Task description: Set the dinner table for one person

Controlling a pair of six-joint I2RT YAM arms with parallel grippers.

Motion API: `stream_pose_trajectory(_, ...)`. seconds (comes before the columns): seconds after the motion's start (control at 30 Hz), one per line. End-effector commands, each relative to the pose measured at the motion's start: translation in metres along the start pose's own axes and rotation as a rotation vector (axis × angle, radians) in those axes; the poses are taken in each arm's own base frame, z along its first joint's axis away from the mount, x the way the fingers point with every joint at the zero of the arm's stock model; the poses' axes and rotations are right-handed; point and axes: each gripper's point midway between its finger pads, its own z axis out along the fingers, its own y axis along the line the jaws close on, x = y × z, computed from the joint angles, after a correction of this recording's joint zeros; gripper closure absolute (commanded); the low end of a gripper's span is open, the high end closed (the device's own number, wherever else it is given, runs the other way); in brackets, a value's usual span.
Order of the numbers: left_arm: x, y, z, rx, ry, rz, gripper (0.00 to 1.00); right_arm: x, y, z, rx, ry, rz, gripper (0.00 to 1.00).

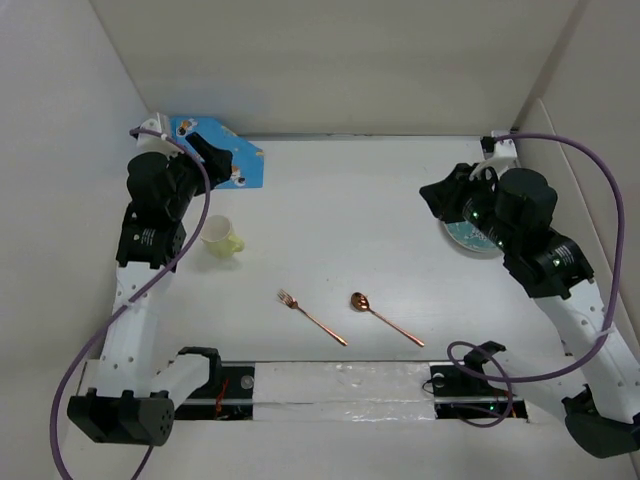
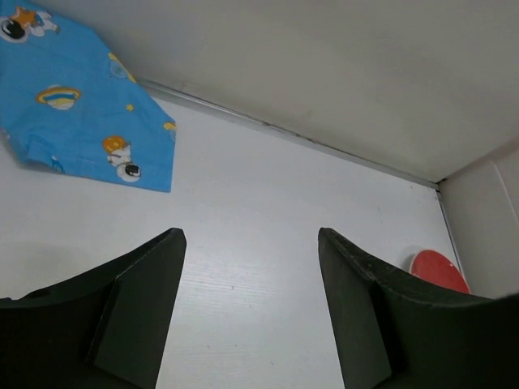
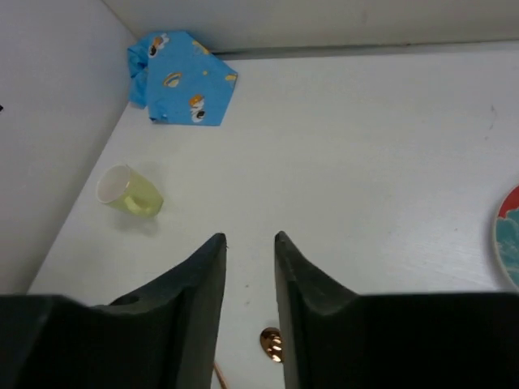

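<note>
Next, I pull the blue cartoon mat point(image 1: 246, 167) to the table's middle point(image 1: 345, 205) with my left gripper before my right gripper takes a corner of it, because the mat lies far from my right gripper.
The white dinner table point(image 1: 350, 220) carries a copper fork point(image 1: 311, 317) and a copper spoon point(image 1: 386, 319) near the front middle. A pale yellow-green cup point(image 1: 223, 239) stands upright at the left. A plate point(image 1: 464, 236) with a teal pattern and red rim sits at the right, partly under my right arm. My left gripper point(image 1: 222, 160) hovers at the blue cartoon mat point(image 1: 240, 162), open and empty, with the mat up left of its jaws in the wrist view point(image 2: 81, 121). My right gripper point(image 1: 436, 196) is above the plate's left side, jaws narrowly apart and empty.
White walls enclose the table at left, back and right. The right wrist view shows the cup point(image 3: 130, 193), the mat point(image 3: 182, 77), the spoon bowl point(image 3: 271, 344) and the plate's edge point(image 3: 511, 243). The plate's red rim point(image 2: 438, 271) shows in the left wrist view.
</note>
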Motion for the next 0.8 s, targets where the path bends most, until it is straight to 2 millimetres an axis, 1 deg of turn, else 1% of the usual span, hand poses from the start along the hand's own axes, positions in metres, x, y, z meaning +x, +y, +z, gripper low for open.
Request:
stream_pose_trajectory(0.0, -0.041, -0.01, 0.003, -0.025, -0.087, 0.044, 0.37, 0.001, 0.007, 0.007, -0.05, 0.011, 0.003, 0.85)
stream_pose_trajectory(0.03, -0.036, 0.003, 0.022, -0.086, -0.061, 0.047, 0.44, 0.009, 0.006, 0.013, -0.047, 0.049, 0.004, 1.0)
stream_pose_trajectory(0.07, -0.041, 0.007, 0.03, -0.103, -0.055, 0.048, 0.52, 0.01, 0.003, 0.015, -0.041, 0.056, 0.006, 1.0)
stream_pose_trajectory(0.1, -0.056, 0.008, 0.036, -0.124, -0.055, 0.048, 0.7, 0.013, 0.003, 0.017, -0.046, 0.068, 0.004, 1.0)
stream_pose_trajectory(0.13, -0.046, 0.035, 0.063, -0.199, 0.004, 0.034, 0.82, 0.015, 0.005, 0.018, -0.058, 0.073, 0.004, 1.0)
stream_pose_trajectory(0.17, -0.048, 0.046, 0.075, -0.231, 0.023, 0.029, 0.93, 0.016, 0.005, 0.019, -0.063, 0.077, 0.003, 1.0)
stream_pose_trajectory(0.2, -0.061, 0.048, 0.082, -0.249, 0.029, 0.026, 1.0, 0.018, 0.004, 0.018, -0.061, 0.076, 0.0, 1.0)
stream_pose_trajectory(0.23, -0.043, 0.076, 0.11, -0.311, 0.098, 0.016, 1.0, 0.019, 0.004, 0.019, -0.062, 0.079, 0.001, 1.0)
stream_pose_trajectory(0.27, -0.039, 0.092, 0.117, -0.372, 0.123, 0.017, 1.0, 0.019, 0.004, 0.019, -0.062, 0.078, 0.003, 1.0)
stream_pose_trajectory(0.3, -0.056, 0.093, 0.127, -0.382, 0.094, 0.016, 0.99, 0.02, 0.004, 0.019, -0.061, 0.081, 0.003, 1.0)
stream_pose_trajectory(0.33, -0.034, 0.118, 0.151, -0.427, 0.162, 0.0, 0.92, 0.024, 0.0, 0.02, -0.052, 0.088, 0.007, 1.0)
stream_pose_trajectory(0.37, -0.031, 0.135, 0.156, -0.46, 0.188, -0.02, 0.84, 0.026, -0.001, 0.021, -0.05, 0.095, 0.009, 1.0)
stream_pose_trajectory(0.4, -0.04, 0.14, 0.164, -0.459, 0.172, -0.039, 0.73, 0.027, -0.001, 0.021, -0.053, 0.097, 0.009, 1.0)
stream_pose_trajectory(0.43, -0.022, 0.163, 0.18, -0.492, 0.216, -0.059, 0.7, 0.028, -0.001, 0.021, -0.052, 0.1, 0.009, 1.0)
stream_pose_trajectory(0.47, -0.021, 0.172, 0.184, -0.472, 0.232, -0.1, 0.66, 0.028, -0.001, 0.021, -0.051, 0.105, 0.011, 1.0)
stream_pose_trajectory(0.5, -0.019, 0.181, 0.191, -0.477, 0.232, -0.115, 0.57, 0.029, -0.001, 0.021, -0.048, 0.109, 0.011, 1.0)
stream_pose_trajectory(0.53, -0.004, 0.198, 0.201, -0.497, 0.259, -0.134, 0.53, 0.029, -0.003, 0.021, -0.038, 0.109, 0.011, 1.0)
stream_pose_trajectory(0.6, 0.002, 0.213, 0.21, -0.497, 0.267, -0.166, 0.4, 0.034, -0.008, 0.023, -0.02, 0.117, 0.014, 1.0)
stream_pose_trajectory(0.63, 0.017, 0.223, 0.218, -0.508, 0.296, -0.177, 0.38, 0.033, -0.013, 0.025, 0.001, 0.11, 0.017, 1.0)
stream_pose_trajectory(0.67, 0.023, 0.228, 0.222, -0.517, 0.307, -0.177, 0.37, 0.037, -0.015, 0.026, 0.009, 0.12, 0.02, 0.99)
stream_pose_trajectory(0.7, 0.026, 0.231, 0.227, -0.516, 0.309, -0.18, 0.36, 0.04, -0.016, 0.029, 0.012, 0.129, 0.024, 0.95)
stream_pose_trajectory(0.73, 0.039, 0.241, 0.233, -0.528, 0.331, -0.185, 0.36, 0.041, -0.016, 0.03, 0.01, 0.131, 0.024, 0.83)
stream_pose_trajectory(0.77, 0.045, 0.246, 0.237, -0.535, 0.336, -0.187, 0.37, 0.042, -0.016, 0.032, 0.01, 0.136, 0.024, 0.77)
